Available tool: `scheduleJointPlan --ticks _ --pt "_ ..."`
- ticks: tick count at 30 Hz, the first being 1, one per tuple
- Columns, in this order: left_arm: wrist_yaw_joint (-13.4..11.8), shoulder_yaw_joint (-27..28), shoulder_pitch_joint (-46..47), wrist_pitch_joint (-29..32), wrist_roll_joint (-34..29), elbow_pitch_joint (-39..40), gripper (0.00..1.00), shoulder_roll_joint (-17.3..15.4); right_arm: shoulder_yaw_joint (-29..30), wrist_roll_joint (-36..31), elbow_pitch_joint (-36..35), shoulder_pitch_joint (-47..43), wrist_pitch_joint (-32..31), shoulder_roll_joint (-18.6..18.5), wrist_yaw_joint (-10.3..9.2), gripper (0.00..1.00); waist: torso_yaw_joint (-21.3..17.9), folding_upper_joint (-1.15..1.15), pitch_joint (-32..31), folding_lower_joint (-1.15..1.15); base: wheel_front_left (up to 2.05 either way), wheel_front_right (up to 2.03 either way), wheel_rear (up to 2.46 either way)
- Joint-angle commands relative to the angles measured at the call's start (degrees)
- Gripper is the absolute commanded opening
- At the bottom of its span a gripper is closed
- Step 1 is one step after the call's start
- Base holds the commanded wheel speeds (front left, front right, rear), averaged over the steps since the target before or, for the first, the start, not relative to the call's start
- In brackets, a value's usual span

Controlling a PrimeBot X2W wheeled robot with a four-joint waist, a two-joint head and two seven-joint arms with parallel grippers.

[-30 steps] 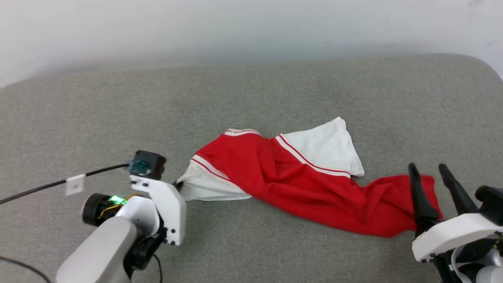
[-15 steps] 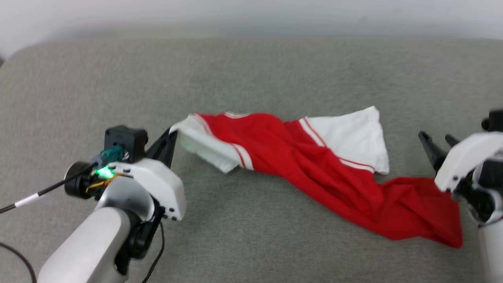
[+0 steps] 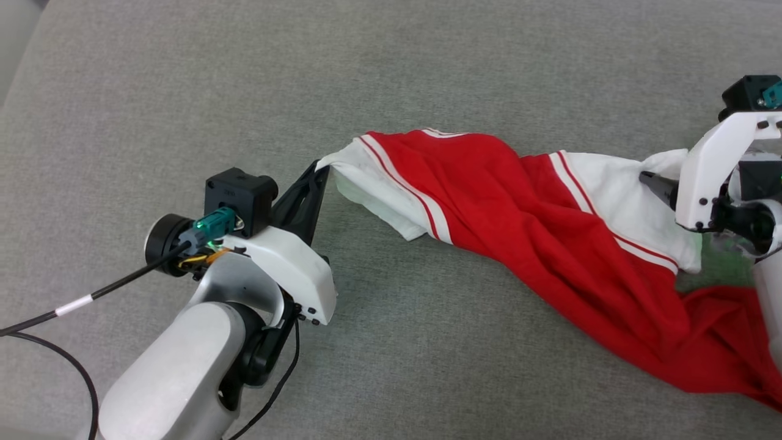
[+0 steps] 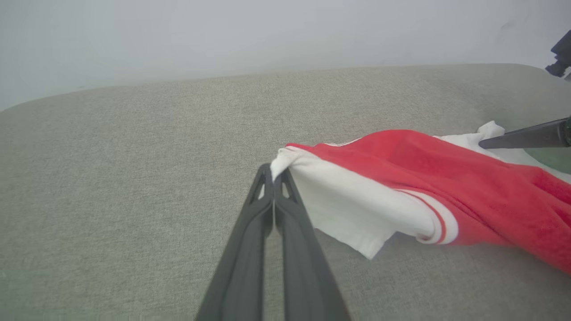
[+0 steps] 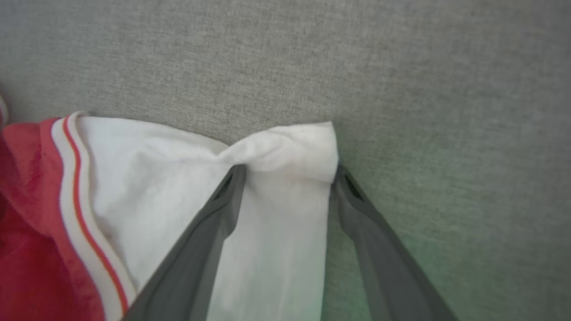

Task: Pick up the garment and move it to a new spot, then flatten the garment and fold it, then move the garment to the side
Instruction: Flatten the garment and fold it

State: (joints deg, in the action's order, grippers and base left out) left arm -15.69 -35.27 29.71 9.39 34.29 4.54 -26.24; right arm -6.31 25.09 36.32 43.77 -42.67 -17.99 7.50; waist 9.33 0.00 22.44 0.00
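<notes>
I expect the garment [image 3: 476,172] to spread at the shoulders but stay bunched below when I lift both sleeves, because the red body lies in long slanting folds [image 3: 572,267].
The garment [image 3: 519,208], a red jersey with white sleeves and striped trim, lies stretched across the grey cushion, its print hidden. My left gripper [image 3: 317,174] is shut on the corner of the left white sleeve [image 4: 352,209] and holds that corner a little off the cushion. The left gripper [image 4: 273,176] has both fingers pressed together. My right gripper [image 3: 650,181] is open at the other white sleeve [image 5: 156,178]. The right gripper [image 5: 287,171] has one finger on either side of that sleeve's bunched corner. The red hem trails toward the lower right [image 3: 721,342].
The grey fabric cushion [image 3: 427,61] spreads wide on all sides, its left edge at the upper left corner [image 3: 18,55]. A pale wall [image 4: 223,31] rises behind it. A black cable [image 3: 91,293] runs from my left wrist off to the left.
The head camera has tipped down and nearer. My left gripper has raised the sleeve corner it holds. My right gripper has gone from the red hem to straddle the right sleeve.
</notes>
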Motion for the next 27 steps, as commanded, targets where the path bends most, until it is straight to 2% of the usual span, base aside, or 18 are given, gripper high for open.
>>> scheduleJointPlan --ticks 1,2,3,6,13,21,27 --pt "0.2 -0.2 0.6 -0.5 0.1 -0.5 0.0 0.4 -1.8 0.5 4.5 -3.1 -3.2 1.6 -0.01 1.0 1.0 0.0 0.7 0.0 0.0 0.0 0.0" --pt "0.3 -0.2 0.6 -0.7 0.2 -0.8 0.0 0.6 -2.2 0.8 5.9 -3.4 -4.5 1.8 -0.01 0.47 1.1 0.0 0.7 0.0 0.0 0.0 0.0" --pt "0.4 -0.2 0.5 -0.6 0.4 -1.2 0.0 0.7 -2.6 0.9 7.1 -3.8 -5.6 1.9 -0.01 0.01 1.2 0.0 0.4 0.0 0.0 0.0 0.0" --pt "0.6 0.1 -0.3 -1.0 1.1 -2.6 0.0 0.6 -3.4 1.2 7.8 -2.9 -5.1 1.3 0.0 0.0 0.8 0.0 -1.0 0.0 0.0 0.0 0.0" --pt "0.8 3.2 -1.1 -1.9 3.4 -6.5 0.0 -1.6 -4.4 -0.2 1.9 1.3 4.1 -3.0 -0.02 0.0 -2.2 0.0 -7.6 0.0 0.0 0.0 0.0" --pt "2.3 7.1 2.6 -1.8 6.7 -12.7 0.0 -3.1 -2.7 -3.0 0.2 2.6 10.8 -3.5 -0.02 0.0 -7.1 0.0 -15.3 0.0 0.0 0.0 0.0" --pt "5.2 8.0 11.8 -1.6 7.4 -21.0 0.0 -1.6 -1.2 -5.9 1.0 7.3 15.2 -2.3 -0.02 0.0 -9.3 0.0 -16.3 0.0 0.0 0.0 0.0"
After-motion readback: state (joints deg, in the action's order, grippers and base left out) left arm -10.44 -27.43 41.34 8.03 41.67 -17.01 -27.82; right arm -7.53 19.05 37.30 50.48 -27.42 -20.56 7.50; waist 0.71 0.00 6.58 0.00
